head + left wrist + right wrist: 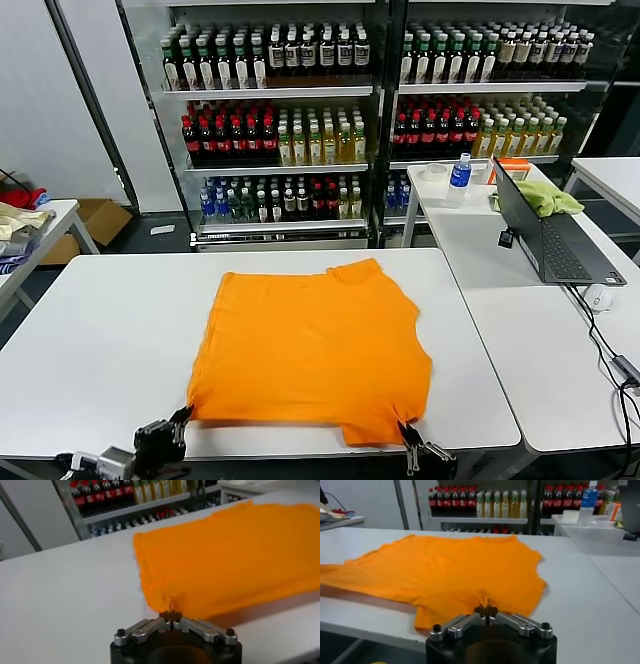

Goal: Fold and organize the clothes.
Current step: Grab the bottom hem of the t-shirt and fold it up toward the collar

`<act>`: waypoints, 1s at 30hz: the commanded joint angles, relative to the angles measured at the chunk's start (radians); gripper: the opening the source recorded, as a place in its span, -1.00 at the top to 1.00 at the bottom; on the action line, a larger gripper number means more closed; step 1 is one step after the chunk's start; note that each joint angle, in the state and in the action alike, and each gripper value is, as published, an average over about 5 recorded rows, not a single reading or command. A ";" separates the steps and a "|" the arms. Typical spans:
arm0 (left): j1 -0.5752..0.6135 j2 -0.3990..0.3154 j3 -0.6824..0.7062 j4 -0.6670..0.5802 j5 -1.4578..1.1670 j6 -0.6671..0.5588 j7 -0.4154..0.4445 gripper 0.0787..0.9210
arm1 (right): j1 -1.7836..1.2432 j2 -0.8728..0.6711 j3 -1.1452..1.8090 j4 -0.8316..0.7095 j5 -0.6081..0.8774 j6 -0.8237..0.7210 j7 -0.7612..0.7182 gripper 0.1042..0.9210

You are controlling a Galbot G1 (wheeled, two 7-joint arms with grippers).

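Note:
The orange T-shirt's near side (pixel 285 416) is close to the front edge of the table, so the robot's left gripper and right gripper should move it a little away from that edge, lay it down and then let go.
The bright orange T-shirt (pixel 310 350) lies spread flat on the white table (pixel 100 340), its collar toward the right. My left gripper (pixel 183 415) is at the near left corner of the shirt, shut on a pinch of the orange cloth (pixel 170 604). My right gripper (pixel 405 432) is at the near right corner, shut on a pinch of the cloth (pixel 485 605). Both stand at the table's front edge. The shirt also fills the left wrist view (pixel 235 555) and the right wrist view (pixel 450 570).
A second white table (pixel 520 320) on the right carries a laptop (pixel 545 240), a mouse (pixel 598 296), a yellow-green cloth (pixel 548 196) and a water bottle (pixel 459 180). Drink coolers (pixel 370 110) stand behind. A side table with a garment pile (pixel 20 215) is at far left.

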State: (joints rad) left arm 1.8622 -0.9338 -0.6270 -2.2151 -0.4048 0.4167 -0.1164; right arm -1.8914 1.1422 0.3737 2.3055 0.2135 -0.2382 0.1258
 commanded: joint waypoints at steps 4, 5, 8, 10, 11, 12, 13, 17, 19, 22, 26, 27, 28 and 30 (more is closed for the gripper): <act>0.116 0.005 -0.078 -0.081 -0.025 -0.032 0.001 1.00 | 0.004 -0.007 0.023 0.042 -0.015 0.009 0.005 0.98; 0.088 0.009 -0.075 -0.079 -0.040 -0.031 0.001 1.00 | 0.023 -0.007 0.029 0.042 -0.012 0.004 0.005 0.98; -0.030 0.027 -0.059 -0.052 -0.076 -0.015 -0.001 1.00 | 0.104 -0.015 0.046 0.036 0.006 -0.022 0.004 0.98; -0.113 0.041 -0.041 -0.010 -0.094 -0.004 -0.001 1.00 | 0.175 -0.019 0.049 0.013 0.013 -0.038 0.005 0.98; -0.147 0.047 -0.029 0.010 -0.099 -0.001 0.000 1.00 | 0.211 -0.018 0.047 -0.004 0.013 -0.044 0.005 0.98; -0.179 0.052 -0.016 0.031 -0.105 0.000 0.002 1.00 | 0.245 -0.015 0.043 -0.024 0.012 -0.048 0.006 0.98; -0.209 0.056 -0.003 0.049 -0.110 0.001 0.004 1.00 | 0.275 -0.011 0.038 -0.043 0.011 -0.053 0.007 0.98; -0.293 0.065 0.033 0.104 -0.130 0.003 0.014 1.00 | 0.355 0.000 0.009 -0.102 0.011 -0.068 0.004 0.98; -0.324 0.068 0.044 0.140 -0.143 0.002 0.016 1.00 | 0.377 0.002 -0.007 -0.126 0.010 -0.071 0.002 0.98; -0.363 0.070 0.056 0.191 -0.169 -0.001 0.021 1.00 | 0.397 0.008 -0.026 -0.157 0.007 -0.072 -0.002 0.98; -0.384 0.069 0.065 0.224 -0.205 -0.010 0.039 1.00 | 0.414 0.020 -0.036 -0.197 0.002 -0.073 -0.007 0.98; -0.385 0.069 0.066 0.228 -0.212 -0.012 0.043 1.00 | 0.416 0.023 -0.035 -0.207 0.001 -0.073 -0.008 0.98; -0.387 0.070 0.068 0.230 -0.218 -0.013 0.046 1.00 | 0.418 0.025 -0.035 -0.217 0.001 -0.073 -0.008 0.98; -0.392 0.069 0.075 0.236 -0.223 -0.014 0.054 1.00 | 0.423 0.030 -0.035 -0.232 0.001 -0.073 -0.005 0.98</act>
State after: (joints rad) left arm 1.5936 -0.8724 -0.5861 -2.0793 -0.5610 0.4076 -0.0877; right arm -1.5299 1.1691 0.3516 2.1388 0.2145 -0.3044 0.1227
